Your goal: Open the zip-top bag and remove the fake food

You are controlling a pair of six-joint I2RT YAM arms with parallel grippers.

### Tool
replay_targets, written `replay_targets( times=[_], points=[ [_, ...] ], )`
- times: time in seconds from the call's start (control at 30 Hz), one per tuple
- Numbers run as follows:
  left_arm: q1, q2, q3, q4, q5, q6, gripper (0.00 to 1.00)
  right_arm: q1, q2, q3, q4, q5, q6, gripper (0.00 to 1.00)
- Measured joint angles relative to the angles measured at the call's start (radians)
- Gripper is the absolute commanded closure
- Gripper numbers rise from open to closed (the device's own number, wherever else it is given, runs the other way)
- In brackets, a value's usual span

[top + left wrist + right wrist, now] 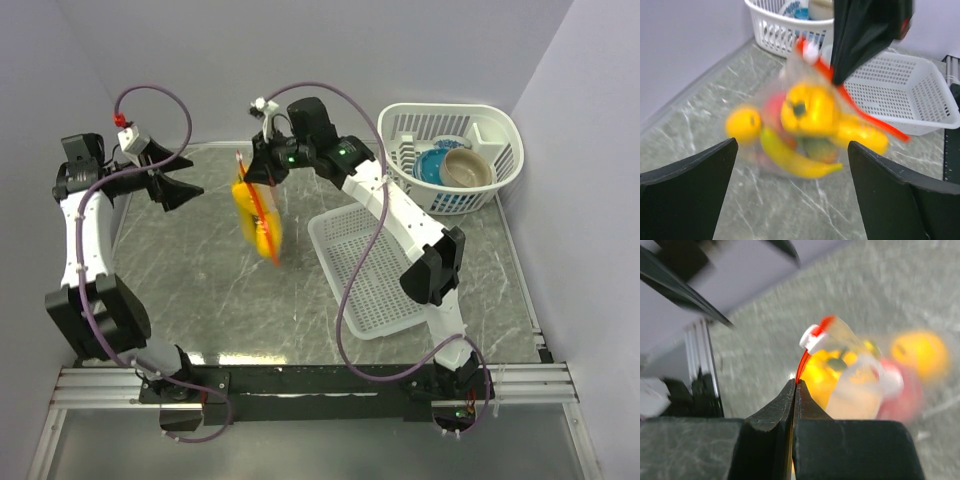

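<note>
My right gripper has the zip-top bag with the white slider [812,339] pointing to the back wall, so it should turn the bag until the slider faces my left gripper's open fingers [190,176].
The zip-top bag [258,215] hangs in the air over the table's middle, clear plastic with a red zip strip [802,362] and a white slider [812,337]. My right gripper [796,382] is shut on that strip at the bag's top edge [262,170]. Inside the bag lies the fake food: a yellow pepper [807,110], an orange [742,124], a banana [790,157] and a red piece [900,395]. My left gripper [185,185] stands open to the left of the bag and apart from it, with nothing between its fingers [700,175].
A white rectangular mesh tray [370,270] lies on the marble table to the right of the bag. Behind it, a white round basket [505,130] holds a blue bowl [432,165] and a tan bowl [470,168]. Walls close off the left, back and right.
</note>
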Motion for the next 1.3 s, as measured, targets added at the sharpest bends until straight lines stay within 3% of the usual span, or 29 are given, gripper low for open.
replay_targets(
  times=[0.07, 0.17, 0.33, 0.5, 0.63, 0.7, 0.8, 1.03, 1.17, 1.3],
  points=[
    [0.000, -0.053, -0.042, 0.154, 0.008, -0.123, 0.01, 0.001, 0.005, -0.008, -0.078, 0.006, -0.050, 1.00],
    [0.008, -0.055, -0.050, 0.252, 0.016, -0.208, 0.01, 0.019, 0.008, -0.011, -0.169, 0.052, -0.121, 1.00],
    [0.045, 0.003, -0.074, 0.226, 0.016, -0.194, 0.01, 0.092, -0.030, -0.118, -0.218, 0.162, -0.295, 1.00],
    [0.051, -0.029, -0.293, 0.316, 0.008, -0.242, 0.01, 0.160, -0.068, -0.230, -0.250, 0.215, -0.432, 1.00],
    [0.012, -0.094, -0.370, 0.295, 0.006, -0.181, 0.01, 0.159, -0.098, -0.250, -0.259, 0.240, -0.500, 1.00],
    [-0.021, -0.134, -0.378, 0.278, 0.008, -0.110, 0.01, 0.150, -0.113, -0.250, -0.259, 0.246, -0.520, 1.00],
    [-0.069, -0.171, -0.375, 0.187, 0.010, 0.111, 0.01, 0.142, -0.133, -0.249, -0.262, 0.248, -0.542, 1.00],
    [-0.162, -0.068, -0.261, -0.303, 0.006, 0.891, 0.01, 0.136, -0.141, -0.213, -0.309, 0.228, -0.560, 1.00],
    [-0.169, 0.008, -0.159, -0.435, 0.005, 1.098, 0.01, 0.135, -0.160, -0.213, -0.320, 0.203, -0.567, 1.00],
    [-0.180, 0.008, -0.091, -0.498, 0.003, 1.152, 0.01, 0.136, -0.192, -0.213, -0.326, 0.166, -0.576, 1.00]
  ],
)
